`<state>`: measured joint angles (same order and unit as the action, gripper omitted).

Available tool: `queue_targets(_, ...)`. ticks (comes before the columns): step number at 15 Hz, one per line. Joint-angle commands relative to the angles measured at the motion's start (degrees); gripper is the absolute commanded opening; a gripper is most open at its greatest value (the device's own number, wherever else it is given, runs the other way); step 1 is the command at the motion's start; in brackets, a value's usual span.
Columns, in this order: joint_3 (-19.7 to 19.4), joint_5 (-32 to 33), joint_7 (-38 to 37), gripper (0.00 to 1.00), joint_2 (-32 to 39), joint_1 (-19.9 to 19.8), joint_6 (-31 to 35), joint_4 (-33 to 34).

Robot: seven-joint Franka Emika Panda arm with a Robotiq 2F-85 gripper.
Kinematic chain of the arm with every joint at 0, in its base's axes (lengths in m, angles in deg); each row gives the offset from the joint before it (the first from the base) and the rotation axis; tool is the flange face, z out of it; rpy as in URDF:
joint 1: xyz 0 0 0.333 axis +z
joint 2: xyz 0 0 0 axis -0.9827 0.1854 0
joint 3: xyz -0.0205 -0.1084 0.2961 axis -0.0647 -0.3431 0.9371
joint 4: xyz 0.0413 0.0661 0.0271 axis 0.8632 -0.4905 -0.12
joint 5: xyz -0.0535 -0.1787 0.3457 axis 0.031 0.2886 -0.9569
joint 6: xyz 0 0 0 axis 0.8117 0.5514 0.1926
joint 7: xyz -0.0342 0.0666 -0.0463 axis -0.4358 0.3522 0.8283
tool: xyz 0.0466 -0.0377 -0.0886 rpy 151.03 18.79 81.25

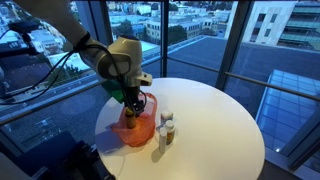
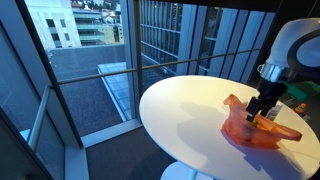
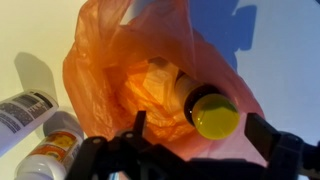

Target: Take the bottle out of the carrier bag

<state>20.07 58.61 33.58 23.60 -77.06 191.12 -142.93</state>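
Observation:
The carrier bag's opening (image 3: 152, 88) is wide open around the yellow cap. The bottle (image 3: 207, 107) will come out freely when I lift, and the bag will stay behind.
The orange-red carrier bag (image 3: 110, 70) lies open on the white round table (image 3: 290, 70). Inside it is the bottle (image 3: 215, 118), which shows a yellow cap and a dark neck, top end toward the camera. My gripper (image 3: 200, 135) is open just above the bag's mouth, with one finger on each side of the bottle's cap and not touching it. In both exterior views the gripper (image 1: 131, 104) (image 2: 263, 107) reaches down into the slumped bag (image 1: 138, 130) (image 2: 262, 132). The bottle is visible there.
Two small pale-capped bottles (image 1: 167, 128) stand next to the bag. In the wrist view they are at the lower left (image 3: 40, 135). The table (image 1: 220, 120) (image 2: 180, 110) stands by tall windows, and the bag is near its edge.

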Motion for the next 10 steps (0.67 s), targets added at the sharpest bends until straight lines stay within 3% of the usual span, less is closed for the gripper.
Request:
queue_targets(1,0.5,0.1,-0.1,1.0,0.0,-0.5,-0.1,0.0)
queue_targets(10,0.6,1.1,-0.4,1.0,0.4,-0.3,0.6,0.0)
